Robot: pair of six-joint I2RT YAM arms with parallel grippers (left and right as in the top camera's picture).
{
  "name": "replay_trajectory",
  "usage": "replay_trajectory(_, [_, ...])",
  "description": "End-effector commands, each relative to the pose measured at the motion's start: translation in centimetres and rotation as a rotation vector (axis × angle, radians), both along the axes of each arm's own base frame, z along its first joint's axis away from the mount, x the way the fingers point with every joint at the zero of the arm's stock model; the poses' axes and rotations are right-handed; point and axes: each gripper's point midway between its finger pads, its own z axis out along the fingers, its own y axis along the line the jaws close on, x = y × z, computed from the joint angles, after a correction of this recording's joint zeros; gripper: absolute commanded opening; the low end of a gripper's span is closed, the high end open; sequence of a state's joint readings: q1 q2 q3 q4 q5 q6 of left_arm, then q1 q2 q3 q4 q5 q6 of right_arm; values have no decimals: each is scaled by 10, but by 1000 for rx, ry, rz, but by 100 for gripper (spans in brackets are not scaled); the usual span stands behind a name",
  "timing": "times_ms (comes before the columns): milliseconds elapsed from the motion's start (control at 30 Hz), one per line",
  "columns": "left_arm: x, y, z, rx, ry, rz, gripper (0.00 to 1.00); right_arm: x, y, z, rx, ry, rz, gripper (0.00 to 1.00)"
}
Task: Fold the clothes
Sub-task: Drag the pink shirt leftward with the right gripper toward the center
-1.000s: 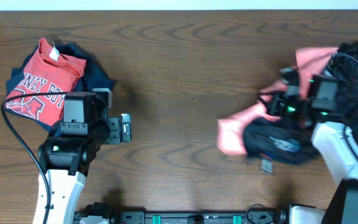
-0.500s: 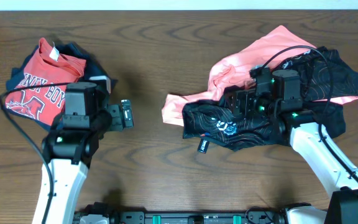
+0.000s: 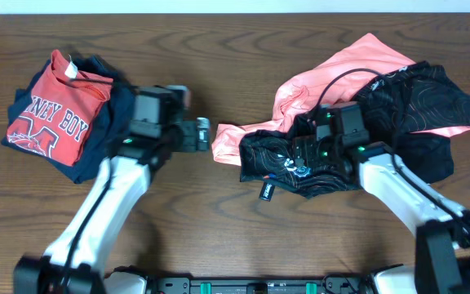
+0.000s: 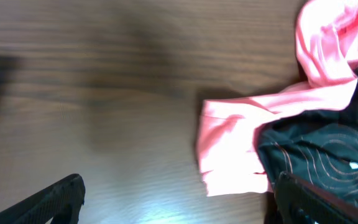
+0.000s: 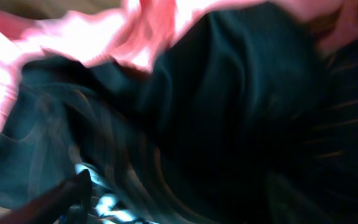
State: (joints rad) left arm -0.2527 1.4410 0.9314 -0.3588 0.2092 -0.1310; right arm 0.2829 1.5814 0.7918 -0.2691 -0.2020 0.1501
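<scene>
My left gripper should hold the pink flap (image 3: 228,146) while my right gripper pulls the black garment (image 3: 269,157) away, because the black garment is covering the salmon-pink T-shirt.
The salmon-pink T-shirt (image 3: 357,61) lies crumpled at the right of the table, and a black printed garment (image 3: 272,159) is draped over its lower part. One pink flap (image 4: 229,146) pokes out to the left onto bare wood. My left gripper (image 3: 206,135) hovers just left of that flap. It is open, and its fingers stand wide apart (image 4: 179,183) over the wood with nothing between them. My right gripper (image 3: 303,151) sits low over the black garment. Its view is blurred and filled with dark fabric (image 5: 229,124), and its jaws look open.
A red shirt with white "BOY" lettering (image 3: 51,122) lies on a navy garment (image 3: 125,106) at the far left. More black printed cloth (image 3: 431,98) spreads at the far right. A loose tag (image 3: 265,191) lies below the black garment. Bare wood table (image 3: 219,49) separates the two piles.
My left arm has swung right, from beside the red shirt to the pink flap. My right gripper dragged the pink and black clothes left, let go, and moved slightly left over the black garment.
</scene>
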Motion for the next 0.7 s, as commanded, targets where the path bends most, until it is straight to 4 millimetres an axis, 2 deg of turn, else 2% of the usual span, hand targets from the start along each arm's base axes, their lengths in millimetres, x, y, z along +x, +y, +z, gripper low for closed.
replay_trajectory(0, [3,-25,-22,-6,43,-62,98,3,-12,-11,-85,9,-42,63])
replay_trajectory(33, [3,-31,-31,-8,59,-79,98,3,-13,-12,-92,11,-45,56])
replay_trajectory(167, [1,-53,-69,-3,120,-134,98,1,-22,-15,-137,21,-69,1])
replay_trajectory(333, [-1,-66,-96,9,155,-165,98,-11,-33,-17,-167,71,-86,1])
replay_trajectory(400, [-4,-69,-101,14,166,-175,76,-14,-54,-12,-222,86,-168,1])
replay_trajectory(467, [-5,-71,-102,15,167,-180,20,-16,-86,1,-298,85,-292,1])
replay_trajectory(500, [-5,-71,-102,15,166,-180,6,-17,-102,11,-330,76,-349,1])
replay_trajectory(567, [-5,-70,-102,15,167,-180,6,-20,-130,31,-382,55,-441,1])
replay_trajectory(667, [-4,-66,-103,20,174,-167,6,-33,-193,76,-504,12,-666,1])
